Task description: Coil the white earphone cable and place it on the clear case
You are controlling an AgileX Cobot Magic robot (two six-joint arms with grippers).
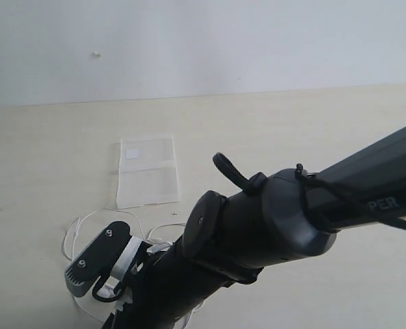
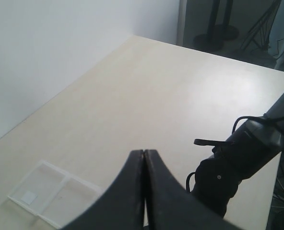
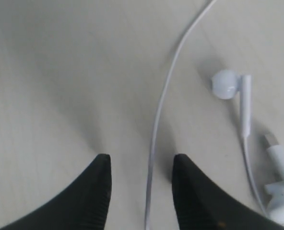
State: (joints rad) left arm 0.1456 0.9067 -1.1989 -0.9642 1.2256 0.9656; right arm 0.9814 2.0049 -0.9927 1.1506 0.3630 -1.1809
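Note:
I expect the white earphone cable (image 3: 157,122) to hang in long pieces with the earbuds trailing below when I lift it, because it lies in wide, loose loops (image 1: 91,214).
The white earphone cable (image 3: 154,139) lies loose on the table, one thin strand running between the fingers of my open right gripper (image 3: 141,160), which hovers just above it. An earbud (image 3: 225,84) on its stem lies beside that strand, with a second earbud (image 3: 282,205) and the plug (image 3: 281,160) further along. In the exterior view the cable (image 1: 75,232) loops around the right gripper (image 1: 93,284) at the lower left. The clear case (image 1: 147,171) lies flat beyond it, white label near its far corner. My left gripper (image 2: 144,152) is shut on nothing, high above the case (image 2: 51,194).
The right arm (image 1: 292,212) stretches across the table from the right and hides part of the cable. It also shows as a dark arm (image 2: 238,163) in the left wrist view. A white wall (image 1: 203,41) borders the far table edge.

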